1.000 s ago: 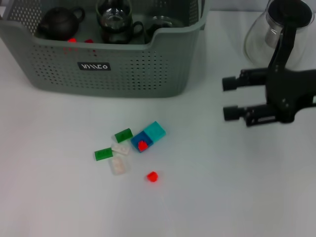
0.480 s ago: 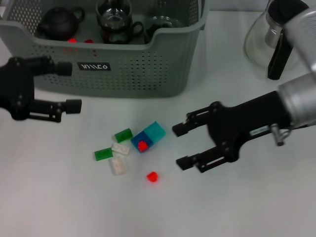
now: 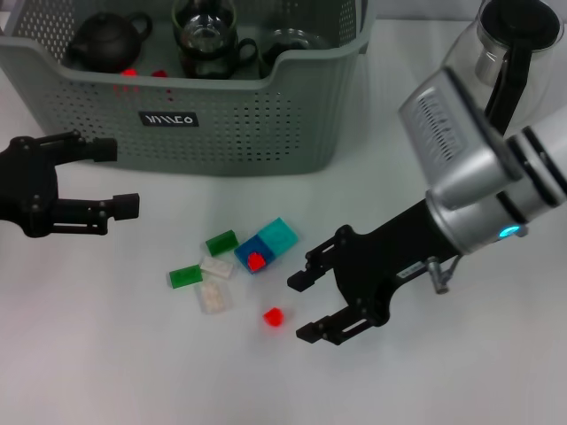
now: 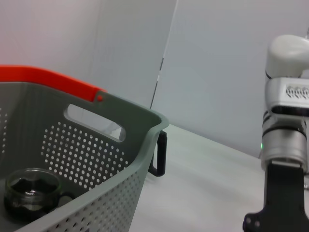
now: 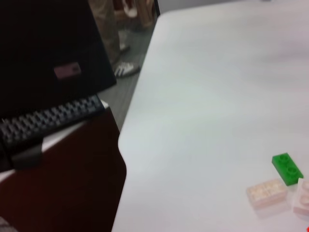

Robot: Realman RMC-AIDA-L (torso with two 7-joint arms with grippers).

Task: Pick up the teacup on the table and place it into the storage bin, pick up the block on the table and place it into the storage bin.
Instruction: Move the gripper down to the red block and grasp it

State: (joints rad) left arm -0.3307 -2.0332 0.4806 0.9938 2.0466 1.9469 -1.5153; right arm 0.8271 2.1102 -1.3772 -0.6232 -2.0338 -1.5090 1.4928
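The small red block (image 3: 274, 317) is far from my left gripper, beyond the white blocks. Next, my right gripper takes the red block to the storage bin (image 3: 159, 53).
The grey-green storage bin (image 3: 266, 133) stands at the back left, and its perforated wall (image 4: 96, 145) takes up the left part of the left wrist view. A glass teacup (image 3: 205, 35) (image 4: 31, 191) stands inside it beside a dark teapot (image 3: 106, 40). Loose blocks lie on the table in front: two green (image 3: 221, 242) (image 5: 287, 168), two white (image 3: 215, 266) (image 5: 266, 192), a blue one with a red stud (image 3: 252, 257), a teal one (image 3: 278, 235) and a small red block (image 3: 274, 316). My right gripper (image 3: 301, 308) is open just right of the small red block. My left gripper (image 3: 118, 177) hangs open left of the bin's front.
A glass pot with a black handle (image 3: 500, 53) stands at the back right behind my right arm. A second glass cup (image 3: 292, 40) sits in the bin. In the right wrist view the table edge (image 5: 128, 145) drops off towards a keyboard (image 5: 48, 121).
My right gripper has swung left and down from beside the glass pot to the small red block. My left gripper has come into view and sunk a good way.
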